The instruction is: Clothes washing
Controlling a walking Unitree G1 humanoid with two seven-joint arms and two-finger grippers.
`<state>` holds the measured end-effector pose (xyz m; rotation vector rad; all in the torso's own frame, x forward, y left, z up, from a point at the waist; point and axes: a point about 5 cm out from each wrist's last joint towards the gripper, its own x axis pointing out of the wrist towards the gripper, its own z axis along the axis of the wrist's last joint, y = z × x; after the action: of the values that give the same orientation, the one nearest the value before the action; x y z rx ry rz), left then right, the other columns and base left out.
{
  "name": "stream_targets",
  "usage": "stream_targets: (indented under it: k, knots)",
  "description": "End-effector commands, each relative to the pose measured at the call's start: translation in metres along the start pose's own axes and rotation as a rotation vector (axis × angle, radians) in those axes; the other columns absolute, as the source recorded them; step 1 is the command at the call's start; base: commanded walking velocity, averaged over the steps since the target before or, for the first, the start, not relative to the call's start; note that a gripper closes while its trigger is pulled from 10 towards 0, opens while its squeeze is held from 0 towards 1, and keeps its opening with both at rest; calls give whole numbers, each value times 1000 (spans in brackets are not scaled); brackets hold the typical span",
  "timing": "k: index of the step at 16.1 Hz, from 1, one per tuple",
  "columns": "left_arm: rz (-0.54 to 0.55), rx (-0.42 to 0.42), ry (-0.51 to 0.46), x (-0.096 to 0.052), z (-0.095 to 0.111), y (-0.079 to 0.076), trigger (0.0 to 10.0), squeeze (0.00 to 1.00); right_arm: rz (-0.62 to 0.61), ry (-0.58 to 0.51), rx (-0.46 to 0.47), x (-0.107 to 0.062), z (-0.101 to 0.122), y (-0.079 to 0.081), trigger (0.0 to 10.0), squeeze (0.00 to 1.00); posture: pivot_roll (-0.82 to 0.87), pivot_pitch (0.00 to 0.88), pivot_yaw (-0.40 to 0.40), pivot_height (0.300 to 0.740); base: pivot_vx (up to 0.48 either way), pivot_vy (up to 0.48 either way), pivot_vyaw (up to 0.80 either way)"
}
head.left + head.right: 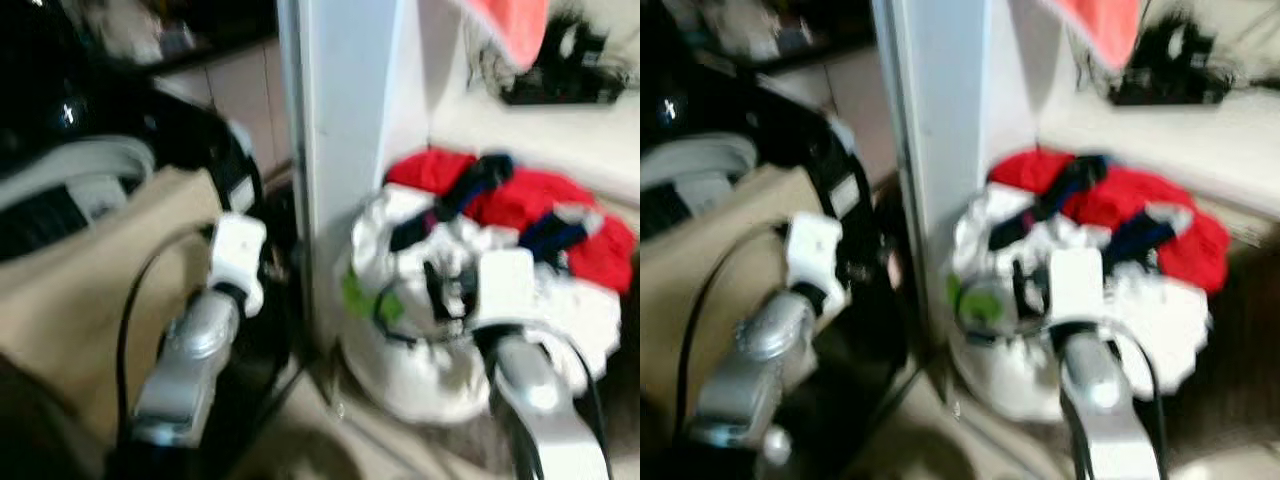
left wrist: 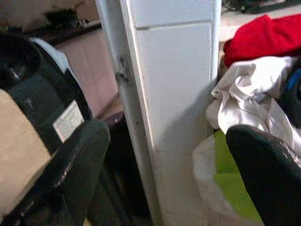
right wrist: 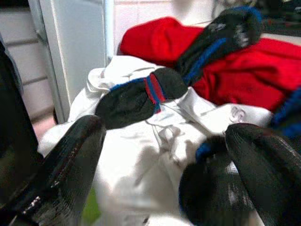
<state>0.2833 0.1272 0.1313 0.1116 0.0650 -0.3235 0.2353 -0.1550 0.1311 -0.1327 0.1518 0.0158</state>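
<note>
The black sock [image 3: 134,100] is lying loose and bent across the white clothes, so its ends will hang down on both sides of my right gripper when I lift it.
A heap of laundry fills a white bag or basket [image 1: 430,385] on the floor: a red garment [image 1: 560,210] at the back, white garments [image 1: 400,260] in front, dark blue pieces between. My right gripper [image 3: 164,165] hovers open just over the white clothes, nothing between its fingers. A black sock with red and blue stripes [image 3: 136,99] lies just beyond its fingertips. My left gripper [image 2: 169,174] is open and empty, held left of the heap, facing a white pillar [image 2: 174,84].
The white pillar [image 1: 345,120] separates the two arms. A dark rounded object with a label [image 2: 68,120] and a tan surface [image 1: 90,300] stand to the left. A pale counter [image 1: 560,135] behind the heap carries black items [image 1: 565,70], and an orange cloth [image 1: 510,25] hangs above.
</note>
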Motion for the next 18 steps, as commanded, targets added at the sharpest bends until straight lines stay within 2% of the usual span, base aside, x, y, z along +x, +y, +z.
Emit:
stream_targets:
  k: [1, 2, 3, 5, 12, 13, 18]
  knots:
    - [13, 12, -3, 0, 3, 6, 10000, 0, 4, -17, 6, 0, 4, 3, 10000, 0, -127, 0, 32, 740, 0, 458, 0]
    - [13, 11, -3, 0, 3, 6, 10000, 0, 3, -17, 6, 0, 4, 3, 10000, 0, -127, 0, 32, 740, 0, 458, 0]
    - [12, 71, -16, 1, 5, 5, 10000, 0, 3, -18, 6, 0, 4, 3, 10000, 0, -130, 0, 33, 740, 0, 0, 0]
    - [0, 134, -30, 1, 7, 1, 10000, 0, 4, -19, 6, 0, 4, 3, 10000, 0, -131, 0, 33, 740, 0, -240, 0]
    - [35, 87, -29, 3, 6, 0, 10000, 0, -4, -21, -6, 2, 6, -1, 10000, 0, -132, 0, 26, 740, 0, -480, 0]
    - [57, 38, -18, 4, 5, 2, 10000, 0, -6, -21, -11, 3, 6, -3, 10000, 0, -132, 0, 25, 740, 0, 0, 0]
    - [81, -26, -37, 1, 8, 9, 10000, 0, 13, -24, 4, 4, 6, -2, 10000, 0, -127, 0, 21, 740, 61, 0, 0]
